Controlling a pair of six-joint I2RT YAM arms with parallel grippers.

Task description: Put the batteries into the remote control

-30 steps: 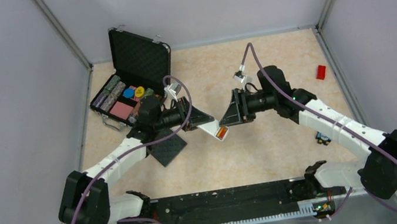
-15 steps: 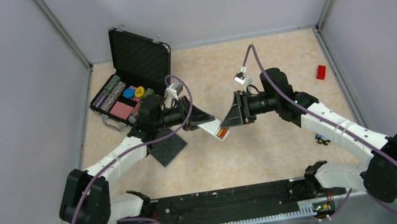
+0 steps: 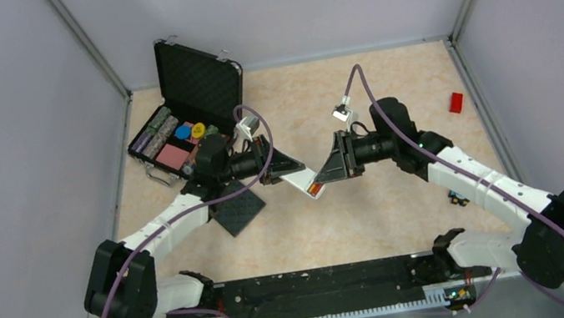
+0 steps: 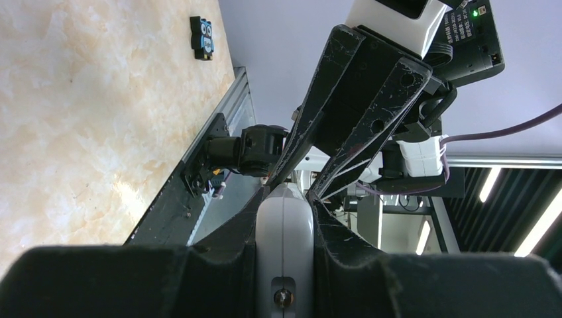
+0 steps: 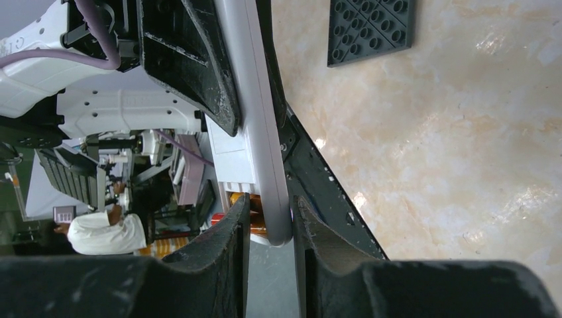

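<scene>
The red battery's end sticks out of the remote control's slot past my right gripper's finger; my right gripper should open, move onto it and press.
My left gripper (image 3: 298, 173) is shut on the white-grey remote control (image 3: 305, 182), holding it above the middle of the table. In the left wrist view the remote control (image 4: 283, 228) sits clamped between my left gripper's (image 4: 286, 199) jaws. Orange batteries (image 3: 315, 190) lie in the slot at its free end. My right gripper (image 3: 319, 182) meets that end from the right. In the right wrist view my right gripper (image 5: 272, 199) has one jaw against the batteries (image 5: 256, 212) and the other at the remote control's (image 5: 255, 132) opposite face.
An open black case (image 3: 188, 114) of coloured chips stands at the back left. A dark studded plate (image 3: 238, 212) lies under my left arm. A red block (image 3: 456, 102) sits at the far right, a small owl figure (image 3: 459, 198) near my right arm. Walls enclose the table.
My right gripper has shifted a little to the front and right at the remote's end and its jaws have narrowed onto it. The left gripper and the remote have stayed in place.
</scene>
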